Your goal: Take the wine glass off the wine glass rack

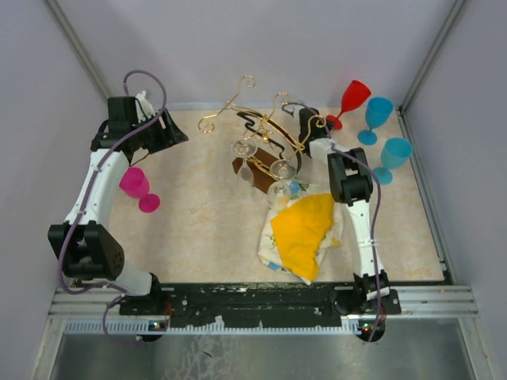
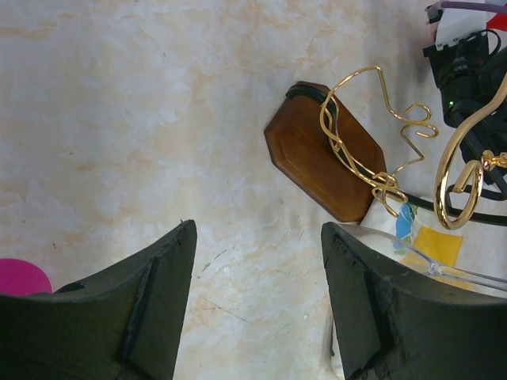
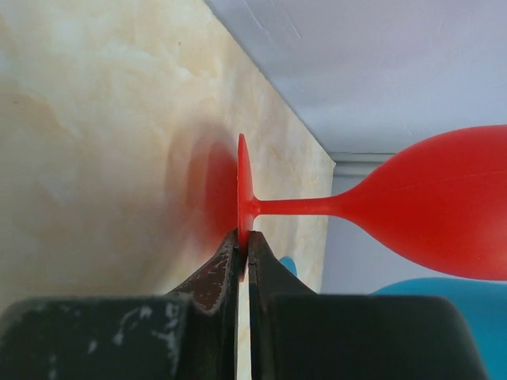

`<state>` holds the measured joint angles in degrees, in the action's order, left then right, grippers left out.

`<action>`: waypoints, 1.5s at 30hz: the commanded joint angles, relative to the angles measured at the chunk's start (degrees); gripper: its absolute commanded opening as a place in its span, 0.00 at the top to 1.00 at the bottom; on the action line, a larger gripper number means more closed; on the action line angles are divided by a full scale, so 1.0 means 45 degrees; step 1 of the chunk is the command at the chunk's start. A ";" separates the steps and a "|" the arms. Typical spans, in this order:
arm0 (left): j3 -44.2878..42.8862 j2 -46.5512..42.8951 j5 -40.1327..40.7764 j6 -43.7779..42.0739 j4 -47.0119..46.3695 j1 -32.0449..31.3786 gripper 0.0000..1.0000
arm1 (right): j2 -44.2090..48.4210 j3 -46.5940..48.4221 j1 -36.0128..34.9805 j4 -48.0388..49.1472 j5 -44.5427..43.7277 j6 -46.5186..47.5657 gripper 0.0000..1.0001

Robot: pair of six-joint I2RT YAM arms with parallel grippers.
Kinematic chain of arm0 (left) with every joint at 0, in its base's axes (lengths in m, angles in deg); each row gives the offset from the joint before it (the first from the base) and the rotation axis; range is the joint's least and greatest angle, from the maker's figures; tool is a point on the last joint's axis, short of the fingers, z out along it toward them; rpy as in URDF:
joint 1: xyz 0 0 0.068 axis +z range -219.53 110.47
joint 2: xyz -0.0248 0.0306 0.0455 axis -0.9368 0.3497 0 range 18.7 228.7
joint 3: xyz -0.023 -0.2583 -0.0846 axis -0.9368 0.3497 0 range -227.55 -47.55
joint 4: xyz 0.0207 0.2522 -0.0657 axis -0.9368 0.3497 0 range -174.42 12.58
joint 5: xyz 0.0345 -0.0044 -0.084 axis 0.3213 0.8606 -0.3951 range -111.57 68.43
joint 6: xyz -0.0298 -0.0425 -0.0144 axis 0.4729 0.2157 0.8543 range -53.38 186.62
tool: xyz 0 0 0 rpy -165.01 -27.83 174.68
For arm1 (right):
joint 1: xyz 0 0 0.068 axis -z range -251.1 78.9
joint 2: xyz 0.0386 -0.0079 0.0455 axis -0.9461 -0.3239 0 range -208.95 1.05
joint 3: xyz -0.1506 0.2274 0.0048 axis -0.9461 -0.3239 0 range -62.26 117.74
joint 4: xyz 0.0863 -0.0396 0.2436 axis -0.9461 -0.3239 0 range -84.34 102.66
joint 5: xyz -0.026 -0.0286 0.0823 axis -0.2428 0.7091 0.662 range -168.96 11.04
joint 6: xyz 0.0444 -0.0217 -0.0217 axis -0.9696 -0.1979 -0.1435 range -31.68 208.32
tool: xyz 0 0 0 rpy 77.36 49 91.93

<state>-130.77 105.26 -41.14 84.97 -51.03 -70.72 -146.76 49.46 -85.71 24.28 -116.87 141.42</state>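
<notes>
My right gripper should continue to lower the red wine glass, which is upright with its foot (image 3: 244, 178) level above clear tabletop (image 3: 204, 190), until the glass's foot sits flat. Then it should open.
The gold wire wine glass rack (image 1: 261, 131) stands mid-table on its dark brown base (image 1: 252, 166); it also shows in the left wrist view (image 2: 372, 150). Two clear wine glasses (image 1: 282, 169) hang upside down from its arms. My right gripper (image 1: 323, 123) is shut on the round foot of a red wine glass (image 1: 354, 99), right of the rack near the back edge. In the right wrist view the fingers (image 3: 226, 261) pinch the foot's rim (image 3: 242, 182), which sits at or just above the table. My left gripper (image 1: 170, 127) is open and empty at the back left, its jaws wide apart (image 2: 257, 237).
Two blue wine glasses (image 1: 379, 112) (image 1: 394, 152) stand at the back right. A pink glass (image 1: 136, 188) stands by the left arm. A yellow and white cloth (image 1: 305, 226) lies in front of the rack. Walls close the back and sides.
</notes>
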 commanded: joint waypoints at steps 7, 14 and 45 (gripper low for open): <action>0.0269 -0.0496 -0.0513 0.0236 -0.0705 0.0013 0.29 | 0.0798 -0.2735 -0.0467 0.0954 -0.0235 0.0610 1.00; 0.0230 -0.0563 -0.0611 0.0301 -0.0776 0.0023 0.29 | 0.1432 -0.4515 -0.0857 0.2002 -0.0352 0.1058 1.00; 0.0857 -0.1442 -0.0761 0.0641 -0.0727 0.0021 0.30 | 0.2632 -0.8063 -0.1733 0.4007 -0.1387 0.1142 0.84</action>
<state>-127.21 100.87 -43.72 87.63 -53.44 -70.72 -133.43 14.58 -92.03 44.32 -124.00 149.58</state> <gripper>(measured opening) 0.705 0.137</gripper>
